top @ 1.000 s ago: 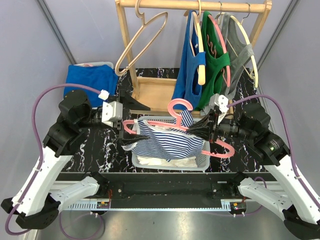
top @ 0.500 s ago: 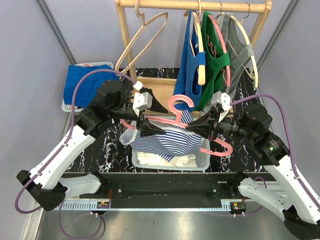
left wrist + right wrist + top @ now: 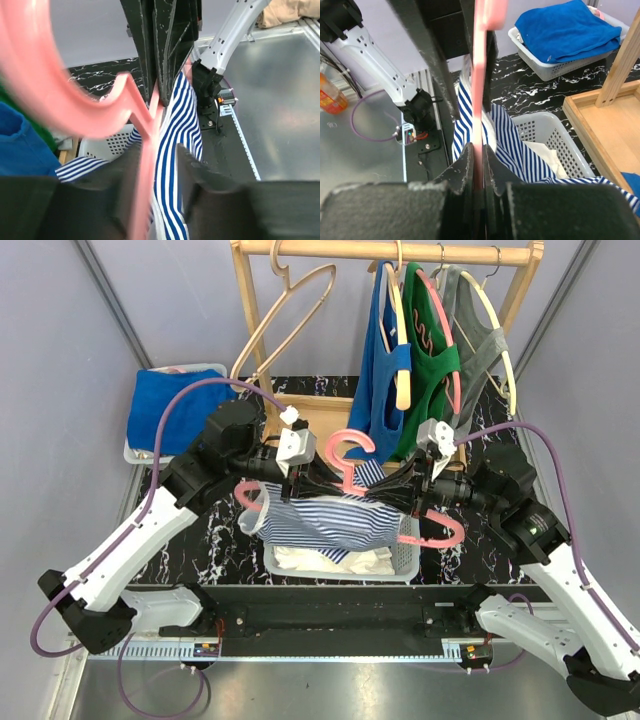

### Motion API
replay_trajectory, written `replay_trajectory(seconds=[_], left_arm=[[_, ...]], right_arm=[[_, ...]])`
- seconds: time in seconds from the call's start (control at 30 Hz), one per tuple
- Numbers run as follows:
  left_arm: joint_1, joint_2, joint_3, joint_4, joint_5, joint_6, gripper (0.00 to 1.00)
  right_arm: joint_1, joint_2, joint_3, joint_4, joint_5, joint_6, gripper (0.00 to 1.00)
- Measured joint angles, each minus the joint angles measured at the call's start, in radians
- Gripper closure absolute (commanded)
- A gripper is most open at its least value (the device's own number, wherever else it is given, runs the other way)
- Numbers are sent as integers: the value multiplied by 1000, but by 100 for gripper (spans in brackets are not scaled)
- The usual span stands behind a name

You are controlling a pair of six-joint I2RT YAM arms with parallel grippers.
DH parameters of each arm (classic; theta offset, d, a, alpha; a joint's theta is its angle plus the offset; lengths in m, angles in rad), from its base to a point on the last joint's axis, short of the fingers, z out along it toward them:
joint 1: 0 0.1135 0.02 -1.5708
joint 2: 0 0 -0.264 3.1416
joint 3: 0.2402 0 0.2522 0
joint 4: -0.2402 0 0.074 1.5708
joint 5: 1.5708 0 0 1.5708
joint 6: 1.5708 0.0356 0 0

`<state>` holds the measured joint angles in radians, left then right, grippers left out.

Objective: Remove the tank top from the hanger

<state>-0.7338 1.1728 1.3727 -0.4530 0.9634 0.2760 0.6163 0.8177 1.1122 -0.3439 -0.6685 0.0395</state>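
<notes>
The strap (image 3: pixel 393 516) still goes around the hanger's arm that my right gripper is holding. My left gripper should hold the neck (image 3: pixel 348 477) while my right gripper pulls the strap off.
A pink hanger (image 3: pixel 350 445) hangs in the air over the basket, and a blue-and-white striped tank top (image 3: pixel 320 520) is draped over it. My right gripper (image 3: pixel 378 490) comes in from the right and is shut on the hanger's bar (image 3: pixel 482 75), with striped cloth (image 3: pixel 515 145) hanging just behind it. From the left, my left gripper (image 3: pixel 335 483) meets it near the hanger's neck. In the left wrist view its jaws (image 3: pixel 156 170) are open at the striped tank top (image 3: pixel 175 130), and the pink hanger bar (image 3: pixel 145 165) lies between the fingers.
Under the hanger sits a white perforated basket (image 3: pixel 405 565) with white cloth in it. Behind stands a wooden rack (image 3: pixel 385 252) carrying an empty wooden hanger (image 3: pixel 285 325) and blue, green and grey tops (image 3: pixel 430 350). Blue cloth (image 3: pixel 175 405) fills a basket at the back left.
The left arm swung in from the left to the hanger's neck and its jaws narrowed from wide open but have not yet shut on anything. The right gripper kept its hold on the hanger.
</notes>
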Motion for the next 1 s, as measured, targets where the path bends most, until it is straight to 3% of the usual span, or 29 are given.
replay_trajectory(seconds=[0.27, 0.37, 0.43, 0.47, 0.53, 0.67, 0.77, 1.0], left_arm=[[-8, 7, 2, -15, -3, 15, 100], [-9, 7, 4, -18, -6, 18, 100], [-9, 7, 10, -25, -20, 39, 100], [-11, 7, 15, -31, -30, 53, 100], [-18, 7, 28, -50, -78, 94, 100], [-24, 5, 77, -109, -208, 159, 100], [-26, -9, 87, -126, -299, 199, 100], [-26, -22, 87, -156, -390, 248, 100]], right_arm=[[2, 1, 0, 2, -24, -8, 100], [2, -1, -1, 5, -17, -7, 79], [4, -5, -3, 10, 6, -1, 55], [7, -8, -6, 16, 40, 0, 50], [6, -16, -8, 27, 117, 10, 19], [5, -73, -11, 40, 349, 10, 17], [5, -146, -18, 42, 455, 15, 22], [5, -313, -113, 52, 510, 91, 27]])
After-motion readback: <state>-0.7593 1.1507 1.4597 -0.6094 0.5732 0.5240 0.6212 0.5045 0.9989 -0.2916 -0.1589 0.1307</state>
